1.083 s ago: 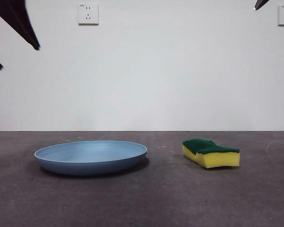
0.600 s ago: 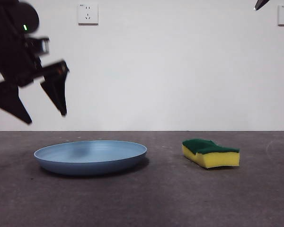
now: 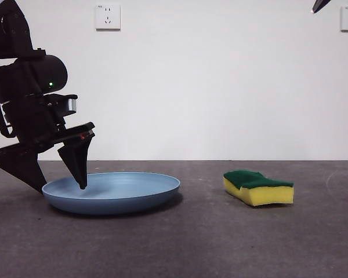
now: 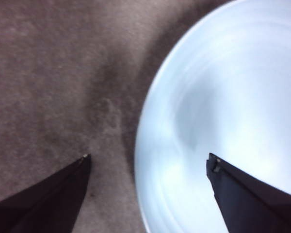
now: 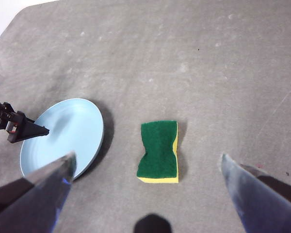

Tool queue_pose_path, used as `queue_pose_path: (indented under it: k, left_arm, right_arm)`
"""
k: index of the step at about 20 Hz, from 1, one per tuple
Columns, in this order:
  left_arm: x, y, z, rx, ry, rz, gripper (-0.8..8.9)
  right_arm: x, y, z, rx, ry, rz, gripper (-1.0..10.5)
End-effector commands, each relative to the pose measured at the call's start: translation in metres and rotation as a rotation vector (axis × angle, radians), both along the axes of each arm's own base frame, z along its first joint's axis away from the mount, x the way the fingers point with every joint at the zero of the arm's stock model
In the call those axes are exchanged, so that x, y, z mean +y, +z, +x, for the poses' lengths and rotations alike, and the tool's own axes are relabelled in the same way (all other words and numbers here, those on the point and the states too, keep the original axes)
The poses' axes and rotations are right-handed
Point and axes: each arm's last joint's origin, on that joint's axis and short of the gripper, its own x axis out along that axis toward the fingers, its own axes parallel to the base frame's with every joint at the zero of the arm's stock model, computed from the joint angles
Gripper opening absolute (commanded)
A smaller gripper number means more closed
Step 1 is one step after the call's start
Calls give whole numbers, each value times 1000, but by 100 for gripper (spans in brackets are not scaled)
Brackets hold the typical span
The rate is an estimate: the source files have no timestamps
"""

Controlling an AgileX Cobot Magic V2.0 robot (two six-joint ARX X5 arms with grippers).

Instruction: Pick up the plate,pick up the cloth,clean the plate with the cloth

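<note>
The sponge's waist (image 5: 159, 152) already curves inward as it lies untouched, so the sponge will squeeze thin in the middle and spread out at its ends when I grip it there and lift it.
The light-blue plate (image 3: 113, 192) lies flat on the dark table at the left. My left gripper (image 3: 61, 186) is open and straddles the plate's left rim, one jaw over the plate's inside, the other outside over the table; the left wrist view shows the rim (image 4: 145, 145) between the jaws. The sponge, yellow with a green top (image 3: 258, 186), lies to the right of the plate, also in the right wrist view (image 5: 159, 150). My right gripper (image 5: 145, 167) is open and high above the table, holding nothing; the sponge (image 5: 72, 136) shows below it.
A white wall with two power sockets (image 3: 108, 17) stands behind the table. The table's far left corner edge (image 5: 9, 24) shows in the right wrist view. A black tip of the waiting right arm (image 3: 319, 5) shows at the top right.
My left arm has come down from the top left to the plate's left rim, its open jaws now astride it. Plate, sponge and right arm have not moved.
</note>
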Motion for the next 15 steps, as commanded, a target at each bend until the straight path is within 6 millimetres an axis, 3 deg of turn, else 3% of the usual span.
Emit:
queue_pose_path:
  k: [1, 3, 9, 12, 15]
  left_arm:
    - [-1, -5, 0, 9, -12, 9, 255]
    - [-1, -5, 0, 4, -39, 16, 3]
    - [-2, 1, 0, 0, -55, 19, -8]
    - [-6, 18, 1, -5, -65, 18, -8]
    - [-10, 41, -4, -49, -79, 11, -8]
  right_arm:
    - [1, 0, 1, -4, 6, -2, 500]
    - [1, 0, 1, -3, 6, -2, 500]
    - [13, -10, 17, 33, 61, -6, 498]
    - [28, -16, 32, 47, 110, -22, 406]
    - [46, -16, 49, 55, 137, -99, 406]
